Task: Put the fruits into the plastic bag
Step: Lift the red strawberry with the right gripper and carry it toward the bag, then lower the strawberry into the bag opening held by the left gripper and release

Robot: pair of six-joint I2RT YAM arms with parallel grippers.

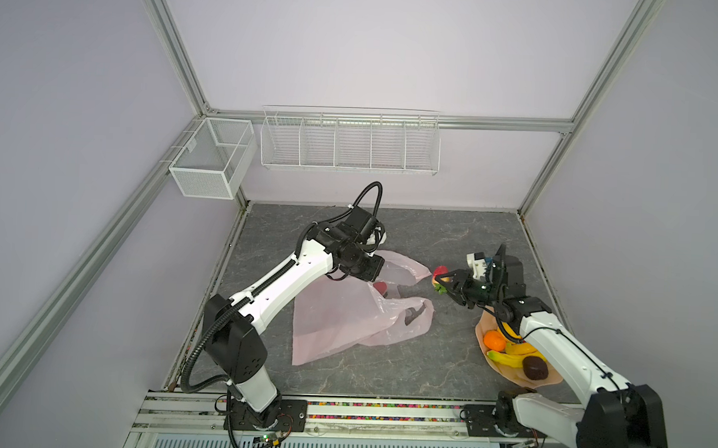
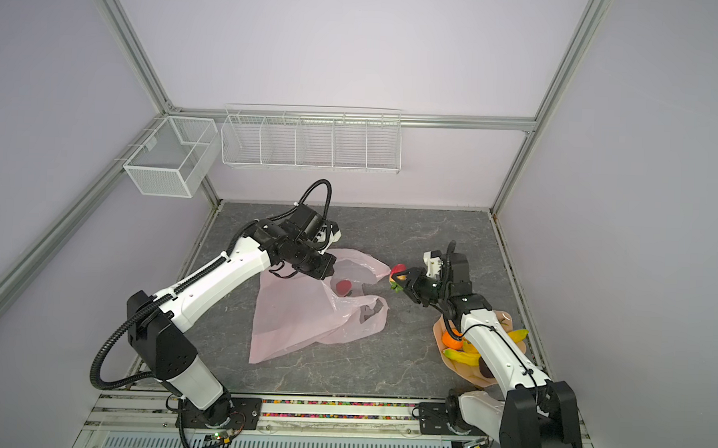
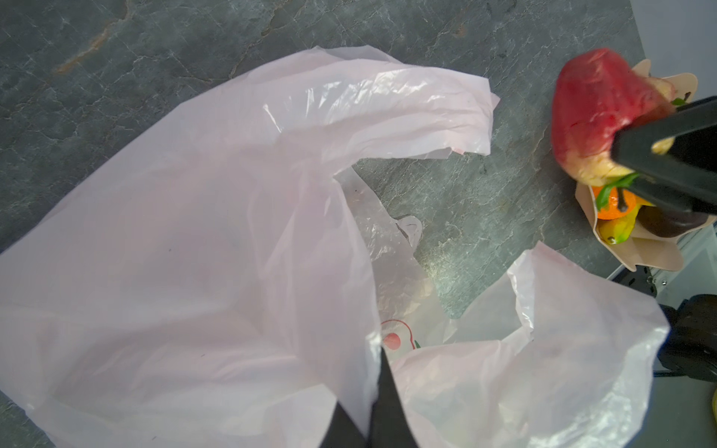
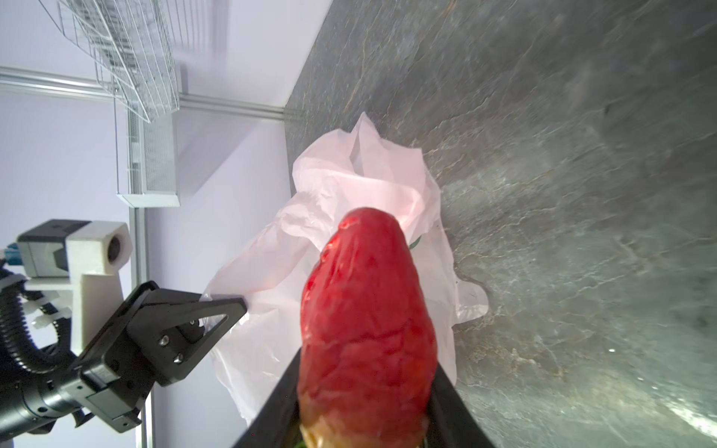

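Observation:
I keep moving my right gripper between the bag's handles, since the bag's raised opening (image 2: 334, 284) is open toward the red-yellow fruit, and then let go of the fruit inside the bag (image 2: 345, 289).
The pale-pink plastic bag (image 1: 336, 319) (image 2: 299, 318) lies crumpled mid-table. My left gripper (image 3: 382, 357) is shut on an edge of the bag's mouth (image 4: 349, 186) and holds it up. My right gripper (image 1: 444, 280) (image 4: 368, 360) is shut on a red-yellow fruit (image 1: 440, 272) (image 3: 597, 112) just right of the bag's handles, above the table. A red round thing (image 1: 381, 286) (image 2: 343, 286) shows inside the bag's mouth. An orange (image 1: 494, 340), yellow bananas (image 1: 505, 358) and a dark brown fruit (image 1: 535, 368) rest on the peach plate (image 1: 519, 381).
The plate sits at the table's right front, partly under my right arm (image 1: 551, 345). A white wire rack (image 1: 350, 143) hangs on the back wall and a mesh box (image 1: 212, 156) on the left wall. Metal frame posts border the table's sides.

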